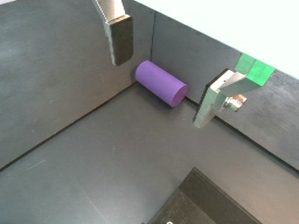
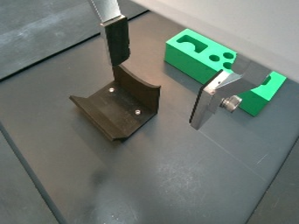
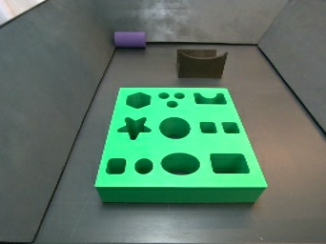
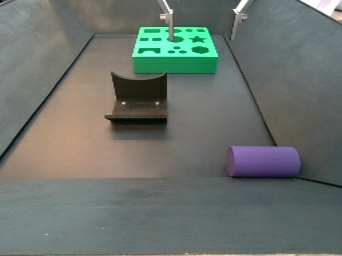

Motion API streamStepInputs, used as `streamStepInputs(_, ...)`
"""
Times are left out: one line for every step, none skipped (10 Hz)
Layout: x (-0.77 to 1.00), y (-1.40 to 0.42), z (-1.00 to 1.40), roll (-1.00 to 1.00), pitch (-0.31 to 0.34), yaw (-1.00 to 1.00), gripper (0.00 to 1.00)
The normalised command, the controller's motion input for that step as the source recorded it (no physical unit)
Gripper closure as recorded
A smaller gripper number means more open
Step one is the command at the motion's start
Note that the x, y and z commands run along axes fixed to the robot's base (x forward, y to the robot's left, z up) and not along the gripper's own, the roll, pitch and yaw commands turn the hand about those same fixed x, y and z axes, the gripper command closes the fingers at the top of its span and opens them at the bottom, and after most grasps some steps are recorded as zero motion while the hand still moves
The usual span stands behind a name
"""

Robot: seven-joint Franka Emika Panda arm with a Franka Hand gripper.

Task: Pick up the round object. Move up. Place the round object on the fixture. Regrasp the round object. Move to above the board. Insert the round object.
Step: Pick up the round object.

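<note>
The round object (image 3: 130, 39) will lie cradled on its side with its end facing the board when the robot lowers it, because the fixture's curved notch (image 3: 201, 55) opens towards the board.
The purple round object (image 1: 162, 82) lies on its side on the dark floor by a wall; it also shows in both side views (image 3: 130, 40) (image 4: 263, 161). The dark fixture (image 2: 117, 109) with its U-shaped notch stands empty on the floor (image 3: 200, 62) (image 4: 136, 100). The green board (image 3: 178, 143) lies flat with its holes empty (image 4: 177, 50) (image 2: 198, 57). My gripper (image 1: 162, 94) is open and empty, well above the floor (image 2: 156, 96). In a side view only its fingertips (image 4: 166, 15) show, over the board's end of the enclosure.
Dark walls enclose the floor on all sides. The round object rests close to the corner of two walls (image 1: 140, 35). A corner of the board (image 1: 254, 70) shows behind one finger in a wrist view.
</note>
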Motion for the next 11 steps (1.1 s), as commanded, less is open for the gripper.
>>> streamStepInputs(-0.21,0.0,-0.01,0.02,-0.06,-0.41,0.0)
streamStepInputs(-0.27,0.09,-0.1,0.06,-0.049,-0.84,0.0)
streamStepInputs(-0.37,0.25,-0.09,0.14,-0.034,-0.59,0.0)
streamStepInputs(-0.17,0.3,-0.06,0.12,0.0,-0.62,0.0)
streamStepInputs(-0.15,0.35,-0.04,0.11,0.0,-0.57,0.0)
streamStepInputs(-0.13,0.36,-0.07,0.1,0.0,-0.57,0.0)
streamStepInputs(-0.12,0.35,-0.09,0.1,0.0,-0.59,0.0)
streamStepInputs(-0.1,0.33,-0.12,0.1,0.006,-0.61,0.0)
streamStepInputs(-0.1,0.33,-0.14,0.1,0.014,-0.61,0.0)
streamStepInputs(-0.22,0.28,-0.3,0.1,0.0,-0.66,0.0)
streamStepInputs(-0.18,0.26,-0.37,0.11,0.009,-0.68,0.0)
